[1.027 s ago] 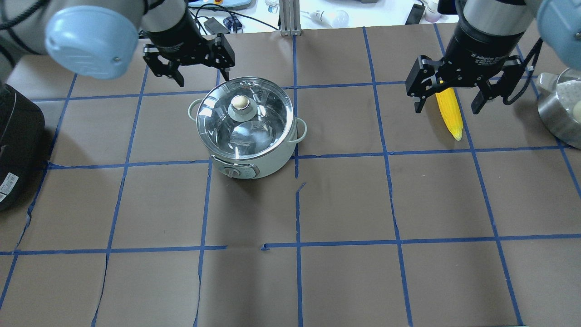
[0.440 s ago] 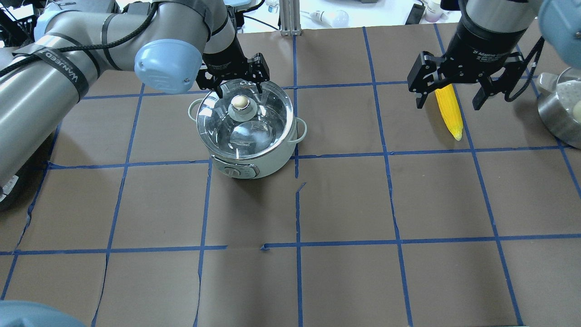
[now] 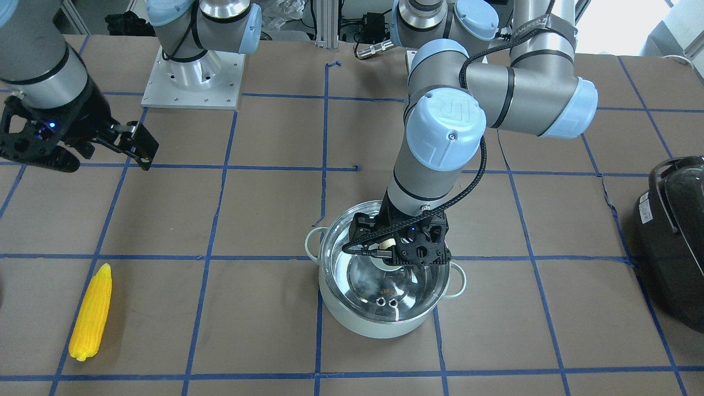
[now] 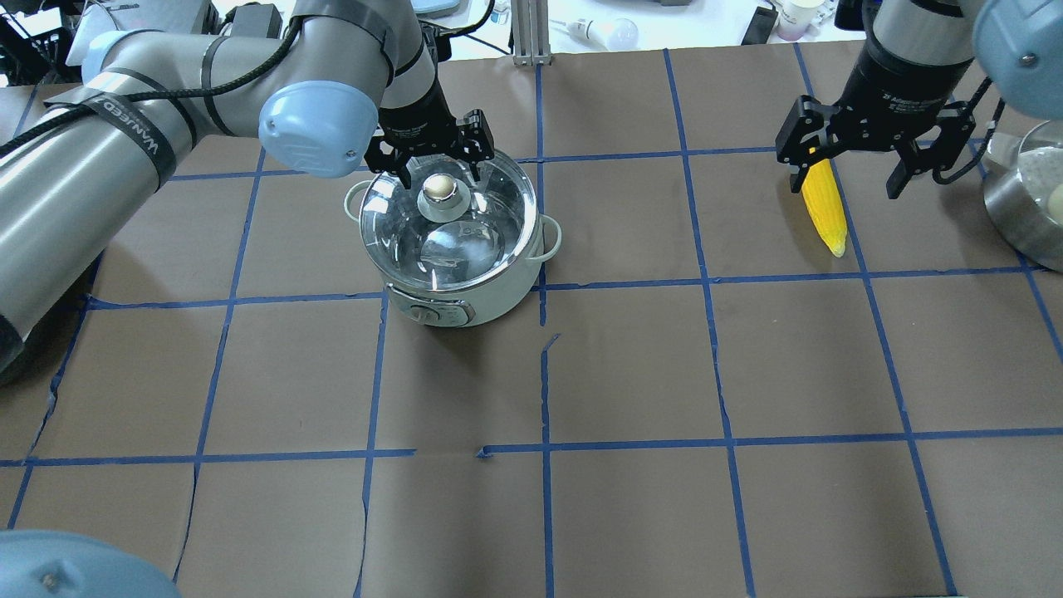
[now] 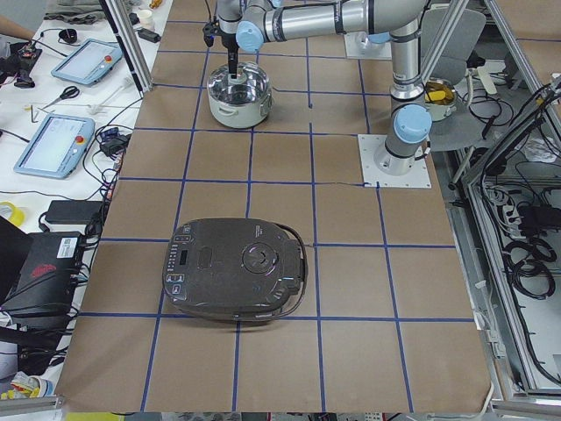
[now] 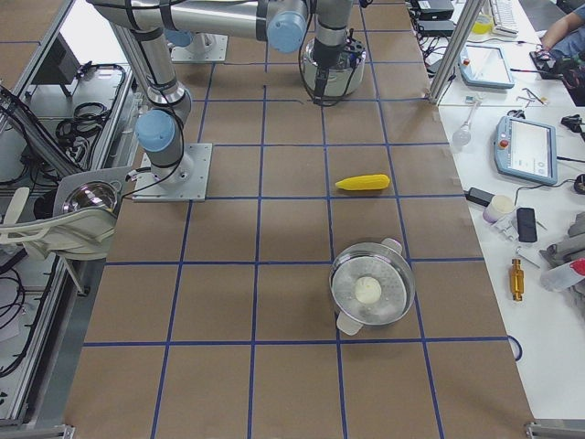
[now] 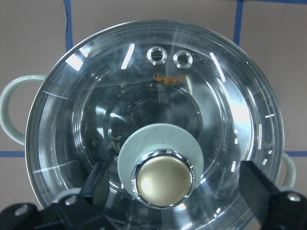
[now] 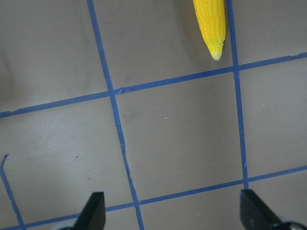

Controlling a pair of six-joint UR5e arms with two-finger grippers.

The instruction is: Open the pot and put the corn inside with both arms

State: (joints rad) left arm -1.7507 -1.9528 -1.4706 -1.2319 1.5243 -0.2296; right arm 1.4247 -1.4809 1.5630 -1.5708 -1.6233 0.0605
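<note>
The glass lid lets only shiny steel [image 3: 370,282] show through, so the robot should expect an empty pot [image 3: 374,324] when it raises the lid by its brass knob.
The pale mint-green pot [image 4: 465,299] stands left of centre with its glass lid [image 4: 477,241] on and the brass knob [image 4: 440,186] on top. My left gripper [image 4: 440,173] is open and low over the lid, one finger on each side of the knob without touching it. In the left wrist view the knob [image 7: 163,179] sits between the fingers [image 7: 96,187]. The yellow corn [image 4: 822,206] lies on the table at the right. My right gripper [image 4: 845,181] is open and empty, high above the table on my side of the corn. The right wrist view shows only the corn's tip [image 8: 211,24].
A steel pot [image 4: 1017,216] holding a white ball stands at the right edge, close to the right arm. A large black appliance [image 3: 674,231] sits at the robot's far left. Brown paper with blue tape lines covers the table [image 4: 631,374].
My left gripper moved from behind the pot to over the lid and now straddles the knob. My right gripper shifted slightly right and looks lower. Pot and corn have not moved.
</note>
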